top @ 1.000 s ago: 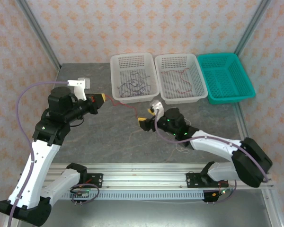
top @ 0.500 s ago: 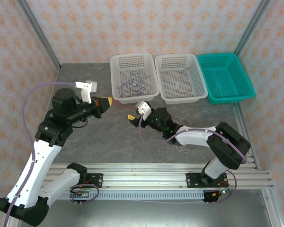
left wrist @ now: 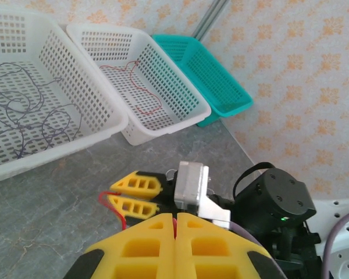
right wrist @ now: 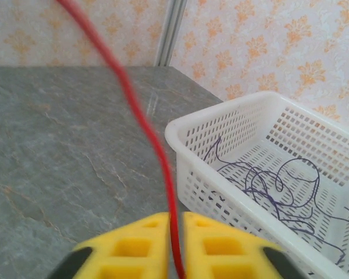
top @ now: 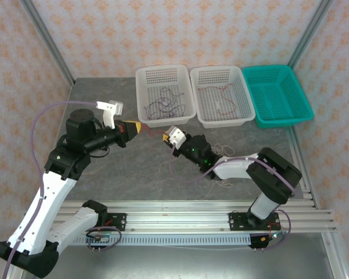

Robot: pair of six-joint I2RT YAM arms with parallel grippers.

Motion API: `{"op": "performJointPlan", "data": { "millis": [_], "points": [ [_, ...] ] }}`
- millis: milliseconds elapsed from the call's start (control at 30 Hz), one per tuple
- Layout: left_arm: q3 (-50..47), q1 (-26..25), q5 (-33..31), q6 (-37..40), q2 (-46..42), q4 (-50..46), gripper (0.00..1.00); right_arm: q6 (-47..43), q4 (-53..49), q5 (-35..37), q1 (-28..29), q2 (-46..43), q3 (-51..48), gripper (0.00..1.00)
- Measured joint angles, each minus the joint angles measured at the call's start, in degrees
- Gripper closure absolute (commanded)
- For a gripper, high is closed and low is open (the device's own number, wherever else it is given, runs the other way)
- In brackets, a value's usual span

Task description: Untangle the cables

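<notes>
The red cable stretches across both grippers, so next my left gripper opens and lets go of the cable's end before my right gripper puts the cable in the middle white basket [top: 222, 97].
A thin red cable [top: 152, 132] spans the short gap between my two grippers above the grey table. My left gripper [top: 137, 127] is shut on one end; its yellow fingers [left wrist: 145, 244] press together with red showing in the seam. My right gripper [top: 166, 137] is shut on the cable too; in the right wrist view the red cable [right wrist: 138, 113] rises from between its closed fingers [right wrist: 131, 247]. In the left wrist view the right gripper [left wrist: 119, 193] sits just ahead, red cable [left wrist: 116, 213] looping beside it. Pale cables [top: 222, 151] lie on the table near the right arm.
Three baskets line the back: a white basket [top: 144, 81] holding dark purple cables [top: 163, 106], a white basket [top: 244, 87] with a red cable [top: 221, 93], and a teal basket [top: 296, 93]. More pale wire [top: 224, 185] lies by the front rail.
Both grippers have closed in on each other: the left moved right, the right moved left and away from the front edge. The red cable between them is now much shorter.
</notes>
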Motion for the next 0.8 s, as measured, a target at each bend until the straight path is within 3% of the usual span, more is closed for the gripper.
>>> {"op": "performJointPlan", "data": {
  "millis": [200, 233, 367, 400, 633, 667, 733, 800],
  "points": [
    [0.0, 0.0, -1.1, 1.2, -1.6, -1.3, 1.00, 1.0, 1.6, -0.3, 0.0, 0.7, 0.0, 1.00],
    [0.0, 0.0, -1.3, 1.3, -1.9, -1.2, 0.96, 1.0, 1.5, -0.3, 0.0, 0.3, -0.1, 1.00],
    [-0.1, 0.0, -2.1, 1.7, -2.4, -1.1, 0.49, 0.9, 0.9, 0.1, 0.0, -2.7, -1.0, 1.00],
    [-0.2, 0.0, -2.1, 1.6, -2.4, -1.0, 0.41, 0.9, 0.4, 0.3, 0.0, -3.5, -1.2, 1.00],
    [-1.3, 0.0, -2.5, 2.1, -4.4, -0.1, 0.19, 0.9, -3.9, 3.2, -1.9, -9.5, -1.3, 1.00],
    [-1.6, 0.0, -2.6, 2.2, -5.4, 0.3, 0.09, 0.8, -4.9, 3.9, -2.8, -10.3, -1.1, 1.00],
    [-2.2, 0.0, -2.5, 2.1, -7.4, 1.6, 0.01, 0.7, -7.3, 5.3, -4.7, -11.4, 0.0, 1.00],
    [-3.4, 0.0, -2.0, 2.0, -9.7, 3.5, 0.00, 0.5, -9.6, 6.4, -7.1, -12.0, 2.0, 1.00]
  ]
}}
